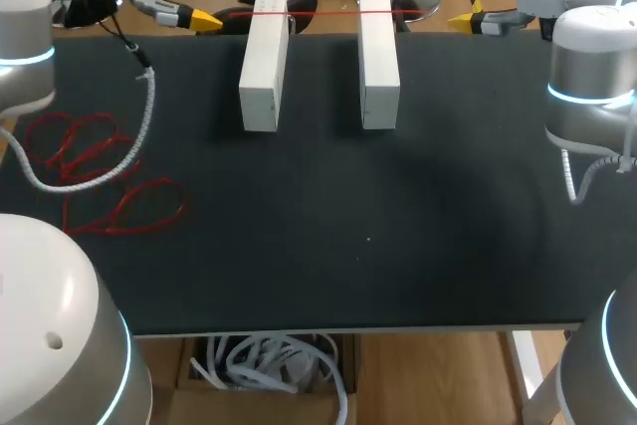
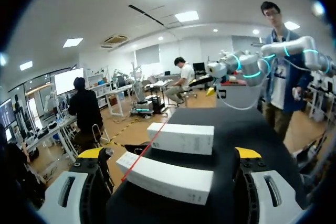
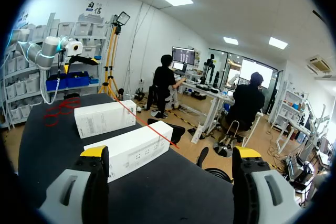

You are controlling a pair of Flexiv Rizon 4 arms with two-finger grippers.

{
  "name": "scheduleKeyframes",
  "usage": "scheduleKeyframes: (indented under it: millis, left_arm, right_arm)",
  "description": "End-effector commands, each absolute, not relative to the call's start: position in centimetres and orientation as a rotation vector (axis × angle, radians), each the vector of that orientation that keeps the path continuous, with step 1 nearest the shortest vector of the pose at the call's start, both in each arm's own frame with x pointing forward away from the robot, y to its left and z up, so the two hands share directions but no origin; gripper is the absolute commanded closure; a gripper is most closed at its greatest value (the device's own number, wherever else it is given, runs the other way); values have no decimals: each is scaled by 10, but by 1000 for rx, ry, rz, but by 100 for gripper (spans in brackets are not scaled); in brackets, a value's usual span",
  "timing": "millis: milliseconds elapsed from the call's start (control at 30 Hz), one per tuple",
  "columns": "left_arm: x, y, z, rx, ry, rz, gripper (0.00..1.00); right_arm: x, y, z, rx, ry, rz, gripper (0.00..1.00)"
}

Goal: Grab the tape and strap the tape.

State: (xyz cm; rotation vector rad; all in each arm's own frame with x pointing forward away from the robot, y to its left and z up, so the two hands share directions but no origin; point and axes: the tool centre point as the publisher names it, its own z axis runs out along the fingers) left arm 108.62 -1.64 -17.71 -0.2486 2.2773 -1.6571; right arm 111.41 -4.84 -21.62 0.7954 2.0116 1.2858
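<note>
My gripper will lift one end of the red tape (image 1: 382, 12), and the red tape will come free and stay nearly straight, because it runs straight across the gap (image 1: 323, 14) between the white boxes.
Two long white boxes, the left box (image 1: 264, 62) and the right box (image 1: 378, 59), lie side by side at the table's far edge. A thin, stiff red tape rests across both their far ends. Loose red tape loops (image 1: 75, 146) lie on the black table at the left. My left gripper (image 1: 191, 2) hovers open at the far left corner, beside the left box. My right gripper (image 1: 468, 13) is open at the far right. In the left wrist view, my left gripper (image 2: 168, 153) faces the near box (image 2: 168, 179) and red tape (image 2: 144, 153). My right gripper (image 3: 170, 152) faces its near box (image 3: 128, 150); nothing is held.
A grey cable (image 1: 109, 161) from my left arm droops over the red loops. A second group of loops (image 1: 129, 206) lies nearer the table's front left. The black table (image 1: 378, 246) spreads out in front of the boxes.
</note>
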Motion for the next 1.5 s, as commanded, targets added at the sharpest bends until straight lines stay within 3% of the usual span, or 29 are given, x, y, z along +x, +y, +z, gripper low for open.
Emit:
scheduleKeyframes:
  millis: [33, 367, 933, 1033, 1133, 1200, 1233, 1367, 1500]
  left_arm:
    - [1093, -11, -180, 286, 2431, -1763, 0]
    - [1125, -15, -185, 418, 2473, -1805, 0]
    - [1191, -25, -246, 526, 2503, -2025, 0]
    - [1199, -23, -257, 516, 2500, -2081, 18]
    - [1206, -20, -266, 501, 2489, -2122, 22]
    - [1211, -19, -273, 497, 2485, -2145, 48]
    - [1213, -19, -277, 496, 2479, -2158, 50]
    - [1219, -20, -285, 505, 2475, -2185, 36]
    - [1225, -22, -295, 501, 2455, -2219, 37]
  right_arm:
    - [1114, -49, -217, 794, 2011, 1289, 0]
    - [1114, -49, -217, 794, 2011, 1289, 0]
    - [1114, -49, -217, 794, 2011, 1289, 0]
    - [1114, -49, -217, 794, 2011, 1289, 0]
    - [1114, -49, -217, 794, 2011, 1289, 0]
    - [1114, -49, -217, 794, 2011, 1289, 0]
    - [1114, -49, -217, 794, 2011, 1289, 0]
    - [1114, -49, -217, 794, 2011, 1289, 0]
    - [1114, -49, -217, 794, 2011, 1289, 0]
